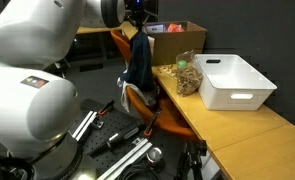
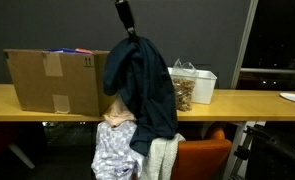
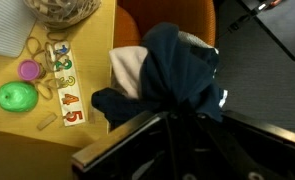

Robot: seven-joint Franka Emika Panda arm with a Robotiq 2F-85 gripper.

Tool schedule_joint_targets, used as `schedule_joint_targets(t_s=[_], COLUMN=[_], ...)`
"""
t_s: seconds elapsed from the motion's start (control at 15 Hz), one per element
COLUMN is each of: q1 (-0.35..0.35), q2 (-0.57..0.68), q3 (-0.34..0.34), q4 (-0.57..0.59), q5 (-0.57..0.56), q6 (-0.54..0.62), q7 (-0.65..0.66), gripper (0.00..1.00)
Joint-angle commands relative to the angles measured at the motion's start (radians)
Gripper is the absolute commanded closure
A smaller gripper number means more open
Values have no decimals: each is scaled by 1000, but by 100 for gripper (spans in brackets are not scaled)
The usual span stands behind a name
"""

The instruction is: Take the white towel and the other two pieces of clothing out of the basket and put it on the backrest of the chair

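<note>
My gripper should keep moving the garment's top toward the pale patterned cloth (image 2: 114, 145) and let go there, as the dark blue garment's lower end (image 2: 155, 130) is over the backrest.
My gripper (image 2: 126, 22) is shut on a dark blue garment (image 2: 142, 85) and holds it up by its top, hanging over the orange chair (image 2: 202, 158). The garment also shows in an exterior view (image 1: 139, 60) and in the wrist view (image 3: 177, 70), bunched at the fingertips (image 3: 159, 112). A white towel (image 2: 163, 158) and a pale patterned cloth (image 2: 114, 152) hang on the backrest below it. A white cloth (image 3: 132, 68) shows beside the garment. The white basket (image 1: 235, 80) stands on the wooden table, away from the gripper; its inside is empty.
A cardboard box (image 2: 52, 80) stands on the table (image 2: 237, 102) behind the chair. A clear container of tan pieces (image 1: 188, 76) sits next to the basket. A green round object (image 3: 17, 96) and a number puzzle strip (image 3: 65, 85) lie on the table. Metal rails and clamps sit on the black platform beside the robot's base.
</note>
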Motion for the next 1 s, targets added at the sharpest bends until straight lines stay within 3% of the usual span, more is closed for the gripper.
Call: schedule_joint_targets(t_s=[0.0,0.73,0.8,0.93], q1=[16,74,76,82], q2=[26,12,12,12], q3=[-3,8,9,8], q4=[34,9,10,11], q5=[-14,-5,-2,-2], q6=[-6,1,1,4], q7=[-77,-260,-263,-267], gripper=[98,98,68,60])
